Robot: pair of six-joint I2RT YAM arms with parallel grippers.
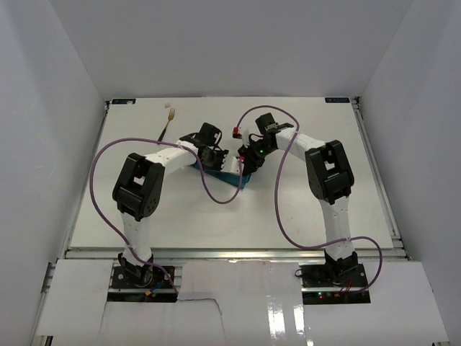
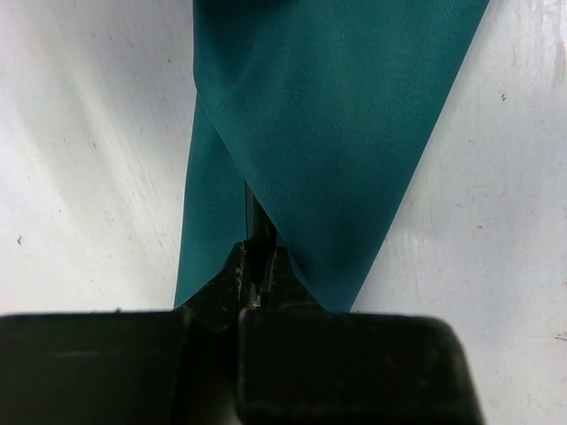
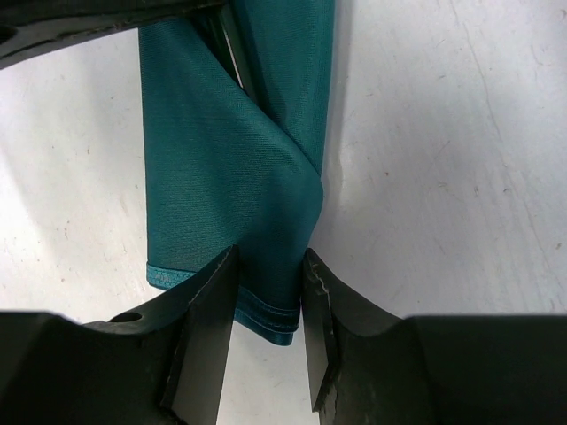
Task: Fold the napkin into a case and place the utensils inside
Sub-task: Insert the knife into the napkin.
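Observation:
I should keep pushing with my left gripper toward the napkin's hemmed end (image 3: 252, 305) until the knife's handle is inside, then let go, because the knife's far end (image 3: 237, 60) is under the napkin's diagonal flap.
The teal napkin (image 1: 236, 177) lies folded into a narrow case mid-table, between both grippers. My left gripper (image 2: 257, 254) (image 1: 216, 156) is shut on a slim dark utensil, the knife (image 2: 257, 217), whose far end disappears under the napkin's (image 2: 337, 133) diagonal flap. In the right wrist view that knife (image 3: 232, 53) enters the fold at the top. My right gripper (image 3: 270, 257) (image 1: 247, 160) stands open over the napkin's (image 3: 221, 159) hemmed end, one finger on each side of the fold. The fork (image 1: 167, 124) lies alone on the table at the back left.
White walls close in the table on three sides. Purple cables loop from both arms over the table (image 1: 338, 122). The left gripper's dark body (image 3: 80, 22) crosses the top left corner of the right wrist view.

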